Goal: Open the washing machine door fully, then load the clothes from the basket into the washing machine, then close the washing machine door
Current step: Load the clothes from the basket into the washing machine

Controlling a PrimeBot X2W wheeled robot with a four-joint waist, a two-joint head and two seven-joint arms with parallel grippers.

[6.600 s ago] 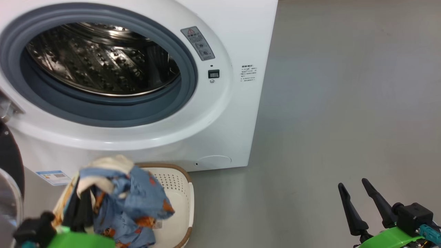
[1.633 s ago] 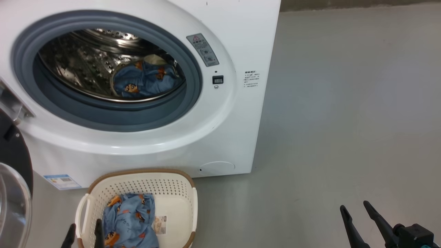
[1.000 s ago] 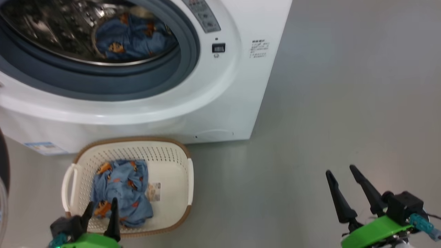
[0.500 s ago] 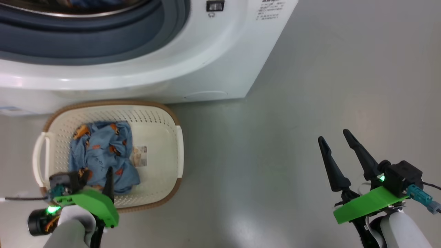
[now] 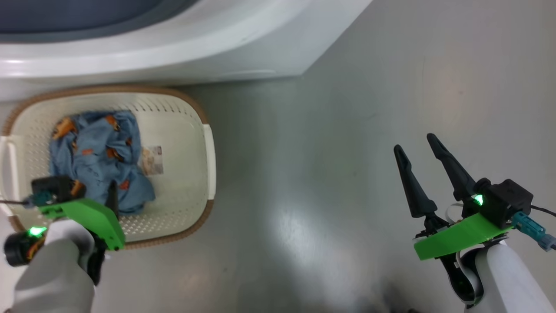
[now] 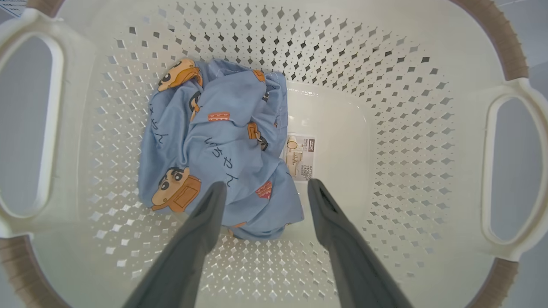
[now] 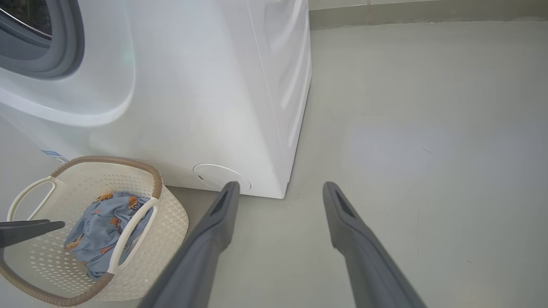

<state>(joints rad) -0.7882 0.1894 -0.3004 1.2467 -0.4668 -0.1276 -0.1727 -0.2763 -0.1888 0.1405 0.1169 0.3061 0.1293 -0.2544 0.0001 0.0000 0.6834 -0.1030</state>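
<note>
The blue clothes are bunched up in deep folds. They will open out long and trail over the machine's opening when I carry them in.
The cream basket stands on the floor against the white washing machine. A crumpled blue piece of the clothes lies in its left half. My left gripper hangs open inside the basket. Its fingertips straddle the near edge of the blue clothes from just above. My right gripper is open and empty over bare floor to the right. From the right gripper I see the machine, the basket and the clothes. The washing machine door is out of view.
A paper label shows on the basket's bottom beside the fabric. The grey gasket rings the machine's open mouth, with a round service flap low on the front. Grey floor stretches to the right.
The head camera has tilted down, so the machine slid up mostly out of the picture. My left gripper has come lower into the basket over the blue garment. The right gripper stays open.
</note>
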